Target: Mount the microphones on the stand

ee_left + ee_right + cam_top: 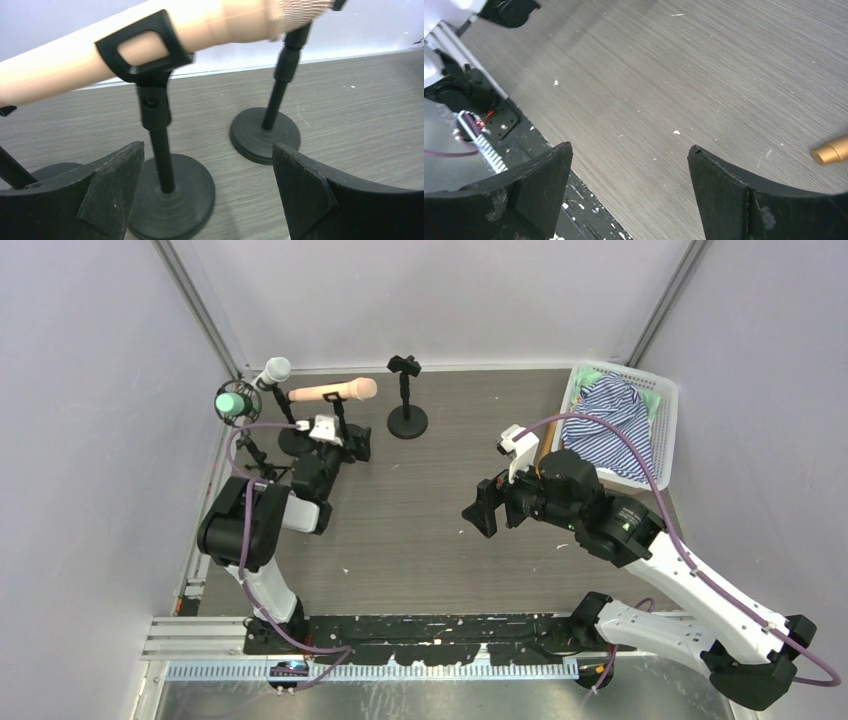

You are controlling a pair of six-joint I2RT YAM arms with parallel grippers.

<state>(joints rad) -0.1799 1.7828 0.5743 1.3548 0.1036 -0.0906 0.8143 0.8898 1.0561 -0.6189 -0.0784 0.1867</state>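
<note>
The way to the empty stand (407, 421) is open and its pole is clear of the peach-pink microphone, so my right gripper should keep going toward the pole (404, 390) and close there.
The peach-pink microphone (335, 391) lies level in the clip of a black stand (296, 441); in the left wrist view it (65, 65) sits in the clip (145, 47) above the round base (172, 200). The mint green microphone (232, 402) and the white microphone (272, 372) sit on stands at the back left. An empty stand (406, 390) is to the right and also shows in the left wrist view (265, 135). My left gripper (352, 446) is open and empty just in front of the peach-pink microphone's stand (207, 195). My right gripper (484, 508) is open and empty over the table (629, 190). Only the tip of the golden-brown microphone (831, 151) shows, lying on the table.
A white basket (668, 410) with a striped cloth (610, 415) stands at the back right. The metal rail (400, 635) with the arm bases runs along the near edge. Grey walls close in the left, back and right.
</note>
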